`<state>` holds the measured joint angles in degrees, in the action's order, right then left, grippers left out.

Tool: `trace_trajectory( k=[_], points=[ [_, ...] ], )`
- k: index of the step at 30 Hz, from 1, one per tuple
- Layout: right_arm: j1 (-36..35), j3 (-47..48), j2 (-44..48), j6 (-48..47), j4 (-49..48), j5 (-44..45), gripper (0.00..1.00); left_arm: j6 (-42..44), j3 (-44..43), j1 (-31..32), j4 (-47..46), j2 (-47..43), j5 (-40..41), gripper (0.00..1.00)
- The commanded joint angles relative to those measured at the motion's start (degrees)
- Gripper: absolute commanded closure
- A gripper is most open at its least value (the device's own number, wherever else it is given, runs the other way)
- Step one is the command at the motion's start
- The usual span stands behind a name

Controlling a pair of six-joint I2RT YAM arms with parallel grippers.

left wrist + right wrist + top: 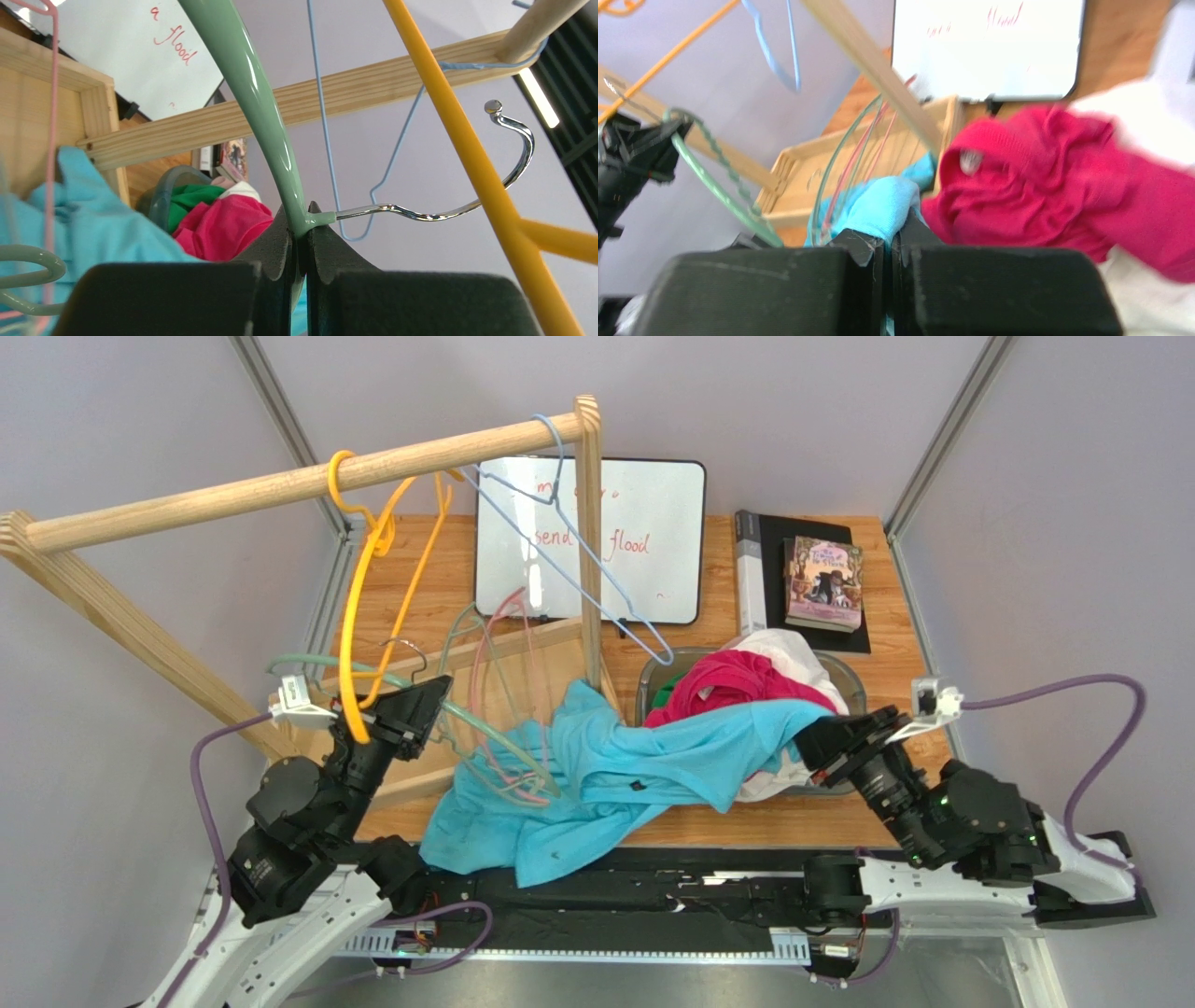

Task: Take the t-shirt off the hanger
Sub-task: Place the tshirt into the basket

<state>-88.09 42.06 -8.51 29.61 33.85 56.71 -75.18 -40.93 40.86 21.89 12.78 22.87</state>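
Observation:
Next, I swing my right gripper up and outward until the t-shirt is over the grey bin (751,686), because the turquoise t-shirt's loose end (522,829) trails beside the wooden tray.
A turquoise t-shirt (603,770) lies bunched across the middle of the table, one end stretched to the right. It lies below a pale green hanger (491,742). My left gripper (421,703) is shut on that hanger's neck (260,105), just where the chrome hook (491,175) begins; the grip shows in the left wrist view (303,231). My right gripper (821,742) is shut on a fold of the t-shirt (878,206), pinched between its jaws (891,241) beside the bin of clothes.
A wooden rack (351,472) carries a yellow hanger (368,574) and a blue wire hanger (589,546). A pink hanger (491,672) leans in a wooden tray (547,651). Behind stand a whiteboard (659,518) and a book (824,581). A grey bin (652,686) holds pink clothes (730,686).

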Motion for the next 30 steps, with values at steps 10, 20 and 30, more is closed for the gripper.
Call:
trace_trajectory(
  k=[10, 20, 30],
  points=[
    [11.4, 39.3, -38.1, -37.2, -9.8, 2.2, 1.00, 4.9, -1.4, 0.1, 4.5, 6.7, -9.9, 1.00],
    [39.0, 71.6, -57.4, -39.7, -0.6, -10.7, 1.00, 2.9, 2.1, 0.1, 8.5, 3.8, -13.0, 1.00],
    [40.1, 100.6, -69.0, -54.9, -7.6, -12.5, 1.00, 3.9, 2.4, 0.1, 14.2, 0.4, -11.3, 1.00]
  ],
)
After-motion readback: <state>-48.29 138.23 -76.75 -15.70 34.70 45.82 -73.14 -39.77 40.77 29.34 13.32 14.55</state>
